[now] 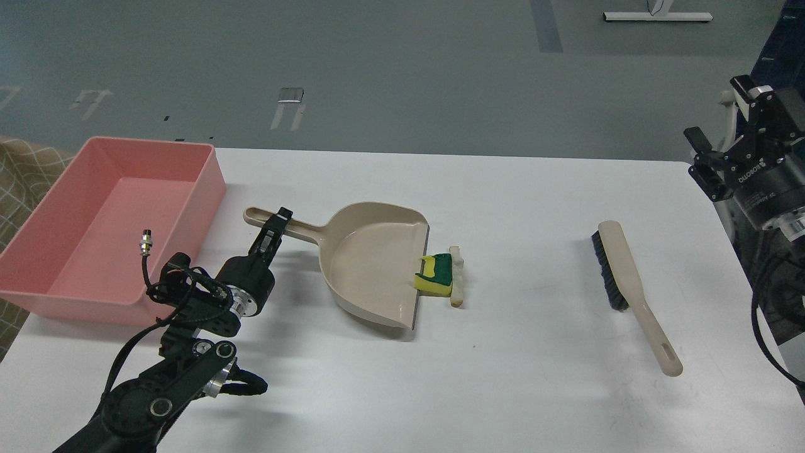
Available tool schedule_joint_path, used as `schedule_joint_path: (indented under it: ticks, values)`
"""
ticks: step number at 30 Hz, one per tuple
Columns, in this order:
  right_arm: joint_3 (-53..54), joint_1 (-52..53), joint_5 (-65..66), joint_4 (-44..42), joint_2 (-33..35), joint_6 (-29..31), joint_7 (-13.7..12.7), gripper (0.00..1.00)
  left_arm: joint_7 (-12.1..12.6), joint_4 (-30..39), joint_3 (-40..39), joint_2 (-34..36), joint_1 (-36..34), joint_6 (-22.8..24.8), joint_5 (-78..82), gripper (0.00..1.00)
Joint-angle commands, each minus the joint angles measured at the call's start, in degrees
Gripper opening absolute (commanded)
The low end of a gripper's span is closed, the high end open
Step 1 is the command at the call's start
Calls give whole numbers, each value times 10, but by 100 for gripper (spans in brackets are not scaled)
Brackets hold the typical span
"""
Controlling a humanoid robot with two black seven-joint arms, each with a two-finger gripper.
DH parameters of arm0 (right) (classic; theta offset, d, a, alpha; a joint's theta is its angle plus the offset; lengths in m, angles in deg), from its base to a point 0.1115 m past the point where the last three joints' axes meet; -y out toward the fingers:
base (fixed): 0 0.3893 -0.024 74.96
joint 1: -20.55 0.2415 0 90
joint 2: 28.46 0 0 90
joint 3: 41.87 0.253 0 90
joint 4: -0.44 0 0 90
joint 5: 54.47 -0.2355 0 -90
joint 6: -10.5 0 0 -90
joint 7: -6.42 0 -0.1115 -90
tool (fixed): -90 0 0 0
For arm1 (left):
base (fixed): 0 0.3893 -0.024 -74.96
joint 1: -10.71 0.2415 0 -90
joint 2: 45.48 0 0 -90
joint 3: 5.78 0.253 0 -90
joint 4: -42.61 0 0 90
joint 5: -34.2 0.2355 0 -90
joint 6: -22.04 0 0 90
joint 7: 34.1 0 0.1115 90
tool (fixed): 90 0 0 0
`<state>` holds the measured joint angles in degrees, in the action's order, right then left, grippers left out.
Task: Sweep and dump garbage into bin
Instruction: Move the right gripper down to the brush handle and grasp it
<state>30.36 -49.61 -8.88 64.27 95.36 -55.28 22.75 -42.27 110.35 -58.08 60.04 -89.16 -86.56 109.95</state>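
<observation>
The pale bread-like piece (pixel 457 277) shows only a narrow edge (pixel 456 264), so I expect it to fall onto its wide side in the dustpan when I sweep it.
The garbage lies mid-table: a yellow sponge piece with a green top (pixel 435 277) rests against the lip of the beige dustpan (pixel 371 264), and a pale bread-like strip (pixel 457 277) lies just right of it. My left gripper (pixel 277 225) is shut on the dustpan's handle (pixel 302 231), and the pan looks slightly tilted. The pink bin (pixel 107 220) stands at the left edge and looks empty. My right gripper (pixel 718 112) is open and empty, raised at the far right, well clear of the brush (pixel 629 277).
The beige black-bristled brush lies on the white table (pixel 534 377) at the right, handle toward me. A checked cloth (pixel 25 170) shows beyond the bin at the left. Grey floor lies behind the table's far edge.
</observation>
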Motion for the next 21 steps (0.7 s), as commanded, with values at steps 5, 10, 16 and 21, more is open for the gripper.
schedule_joint_path:
  ticks: [5, 10, 16, 21]
  values:
    - [-81, -78, 6, 132, 191, 0, -43, 100, -4, 1, 0, -12, -2, -34, 1, 0]
    - [-118, -91, 10, 192, 293, 0, -58, 100, -15, 1, 0, -14, -2, -54, 1, 0]
    - [-188, -97, 46, 259, 385, 0, -59, 100, -40, 2, 1, -16, 0, -82, 3, 0]
    - [-222, -97, 73, 272, 402, 0, -76, 99, -46, 8, 0, -17, 2, -87, 2, 0]
